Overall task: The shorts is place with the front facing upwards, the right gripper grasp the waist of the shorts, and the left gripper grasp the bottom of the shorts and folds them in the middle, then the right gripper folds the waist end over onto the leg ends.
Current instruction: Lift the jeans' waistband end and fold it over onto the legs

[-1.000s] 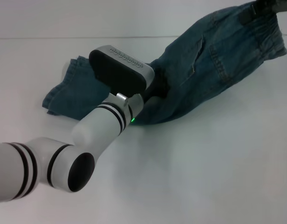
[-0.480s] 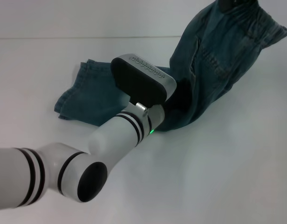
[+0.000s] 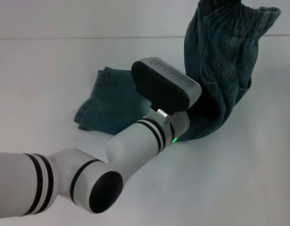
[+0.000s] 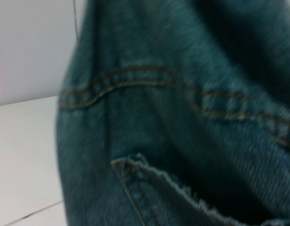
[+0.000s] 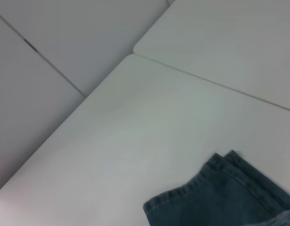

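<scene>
Next, my left gripper moves away before my right gripper puts the shorts' waist onto the leg ends (image 3: 105, 106), because my left arm is in the way of the fold at the shorts' middle (image 3: 197, 130).
The denim shorts (image 3: 220, 70) hang from their ruffled waist (image 3: 244, 21), held up at the top edge by my right gripper (image 3: 208, 4), of which only a dark tip shows. The leg ends (image 3: 95, 101) lie flat on the white table; their stitched hems also show in the right wrist view (image 5: 220, 188). My left arm's grey-topped wrist module (image 3: 166, 84) is pressed against the lower middle of the shorts and hides the left gripper. The left wrist view is filled with denim and an orange-stitched pocket seam (image 4: 135, 80).
The white table (image 3: 248, 179) spreads around the shorts. A seam between table panels runs along the back (image 5: 206, 82). My left forearm (image 3: 65, 183) crosses the near left of the table.
The right gripper has carried the waist up and to the left, so the shorts now hang steeply. The left arm and the cloth on the table have shifted right.
</scene>
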`<state>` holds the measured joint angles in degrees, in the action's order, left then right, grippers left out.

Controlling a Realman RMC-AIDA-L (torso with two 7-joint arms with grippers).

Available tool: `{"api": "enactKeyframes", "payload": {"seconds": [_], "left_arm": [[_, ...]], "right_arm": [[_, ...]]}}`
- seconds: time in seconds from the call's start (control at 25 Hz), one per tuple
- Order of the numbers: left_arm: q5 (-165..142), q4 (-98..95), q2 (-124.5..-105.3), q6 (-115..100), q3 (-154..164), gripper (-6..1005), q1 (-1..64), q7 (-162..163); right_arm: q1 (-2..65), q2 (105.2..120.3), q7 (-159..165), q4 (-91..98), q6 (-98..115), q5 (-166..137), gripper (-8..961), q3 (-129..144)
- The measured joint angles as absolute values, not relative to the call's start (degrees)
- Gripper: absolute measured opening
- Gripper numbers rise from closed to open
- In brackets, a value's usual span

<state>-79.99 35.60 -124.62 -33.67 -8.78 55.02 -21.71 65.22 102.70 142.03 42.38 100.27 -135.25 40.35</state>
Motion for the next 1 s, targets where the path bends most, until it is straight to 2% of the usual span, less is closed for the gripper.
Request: {"api": "enactKeyframes", "payload": {"seconds": [0.2,0.48,0.76,1.0], "left_arm": [[-80.0,38.0,-124.62,-34.8,-9.4,52,55.3,-21.4],[-81.4,40.0,-124.63,-35.5,-9.6,53,55.0,-21.1],[-82.4,37.2,-124.62,-35.4,-10.2,55,50.6,-21.1],[-84.5,36.4,-124.62,-36.9,-11.9,79,44.1,-21.1]], "right_arm": [[65.6,103.49,141.7,42.2,100.3,-135.2,65,41.0],[65.9,103.67,140.9,40.9,99.6,-135.1,64,41.7],[65.6,103.59,140.4,40.1,98.9,-135.1,65,42.1],[65.4,103.67,139.9,40.0,98.9,-135.3,65,42.1]]}}
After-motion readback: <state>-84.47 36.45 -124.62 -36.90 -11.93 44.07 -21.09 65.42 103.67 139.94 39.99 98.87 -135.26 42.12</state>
